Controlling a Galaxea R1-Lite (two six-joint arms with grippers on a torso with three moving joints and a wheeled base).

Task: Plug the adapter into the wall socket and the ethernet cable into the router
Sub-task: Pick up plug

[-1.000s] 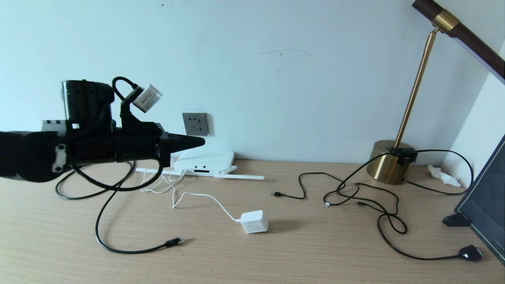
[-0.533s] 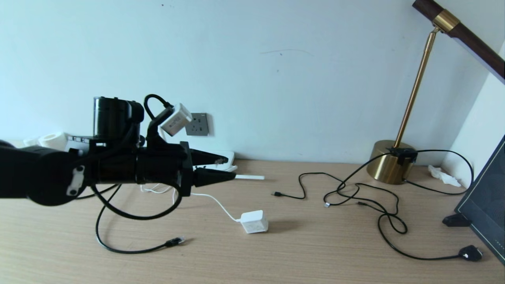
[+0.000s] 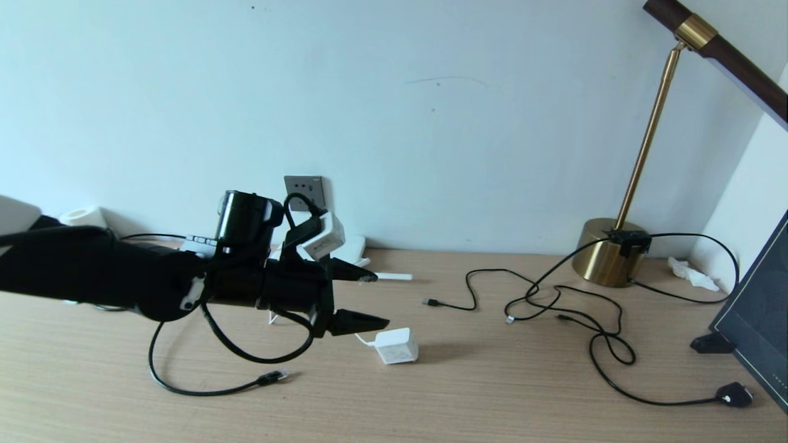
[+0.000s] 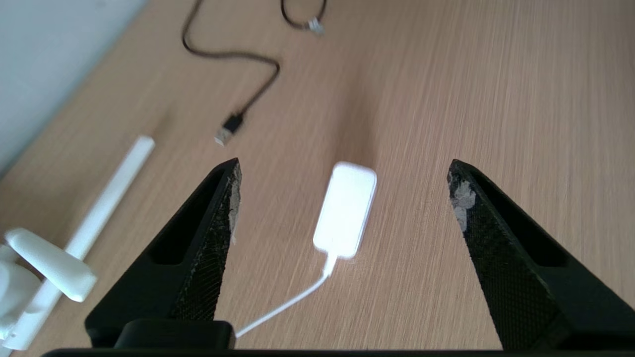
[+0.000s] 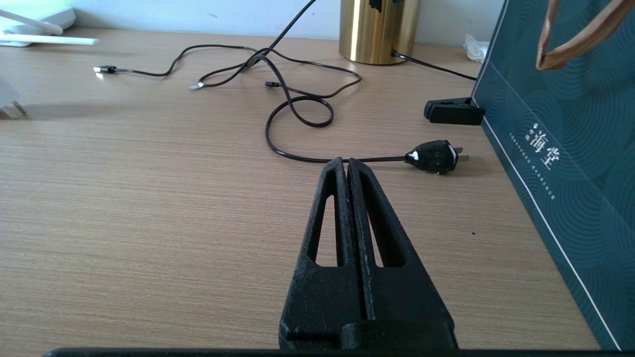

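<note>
My left gripper is pointing nearly level above the white adapter (image 3: pixel 396 332). Next, I tilt its fingers down and lower them around the adapter's body (image 4: pixel 345 209) before I close them.
The white adapter (image 3: pixel 397 346) lies on the wooden desk with its thin white cord trailing back to the left. My left gripper (image 3: pixel 381 299) hovers just left of and above it, open wide, holding nothing. In the left wrist view the adapter (image 4: pixel 345 210) lies on the desk between and below the spread fingertips of the left gripper (image 4: pixel 343 166). The grey wall socket (image 3: pixel 305 184) sits on the wall behind the arm. The white router (image 3: pixel 354 246) is mostly hidden by the arm. The black ethernet cable ends in its connector (image 3: pixel 273 376) near the front. My right gripper (image 5: pixel 346 161) is shut and empty, low over the desk.
Thin black cords (image 3: pixel 554 301) tangle at the middle right, ending in a black plug (image 3: pixel 734 394). A brass lamp base (image 3: pixel 606 252) stands at the back right. A dark paper bag (image 3: pixel 757 314) stands along the right edge. A router antenna (image 3: pixel 391 276) lies flat.
My left arm has come down and to the right, from in front of the wall socket to just beside the adapter. Its jaws went from shut to wide open.
</note>
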